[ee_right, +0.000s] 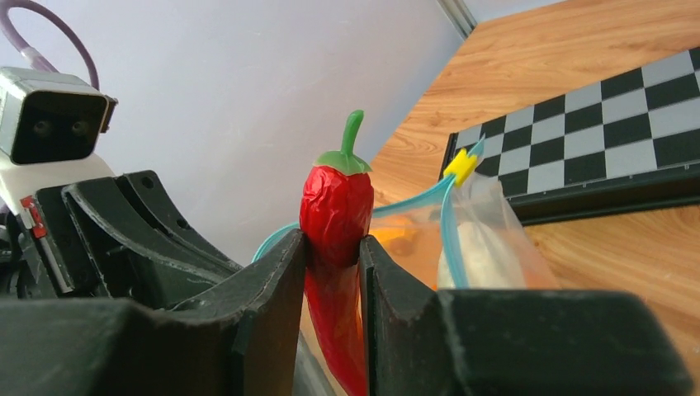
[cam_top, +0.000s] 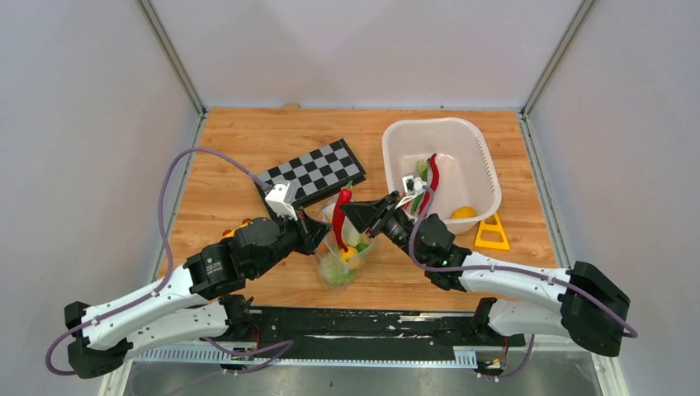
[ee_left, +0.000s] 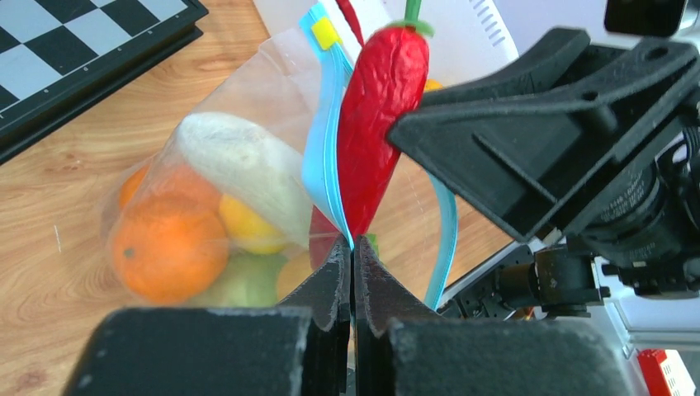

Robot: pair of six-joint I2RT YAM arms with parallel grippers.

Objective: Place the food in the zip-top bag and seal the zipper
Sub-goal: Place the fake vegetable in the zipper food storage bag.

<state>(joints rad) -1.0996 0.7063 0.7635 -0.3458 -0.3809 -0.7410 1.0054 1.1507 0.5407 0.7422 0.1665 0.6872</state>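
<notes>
My right gripper should open and work the pepper down next to the white radish (ee_right: 485, 254), because the red pepper's stem end (ee_right: 347, 157) stands high above the bag's zipper.
The clear zip-top bag (cam_top: 341, 260) stands near the table's front, mouth up, with an orange (ee_left: 169, 247), a white radish (ee_left: 248, 165) and yellow and green food inside. My left gripper (ee_left: 353, 247) is shut on the near side of its teal zipper (ee_left: 326, 148) and holds the mouth apart. My right gripper (ee_right: 334, 247) is shut on a red pepper (ee_right: 337, 206), stem up. The pepper's tip hangs in the open mouth. A yellow slider (ee_right: 462, 165) sits at the zipper's end.
A white basket (cam_top: 388, 157) at the back right holds another red pepper (cam_top: 432, 173), green pieces and a yellow-orange fruit (cam_top: 462, 213). A chessboard (cam_top: 318, 169) lies behind the bag. A yellow triangular piece (cam_top: 493, 233) sits right of the basket.
</notes>
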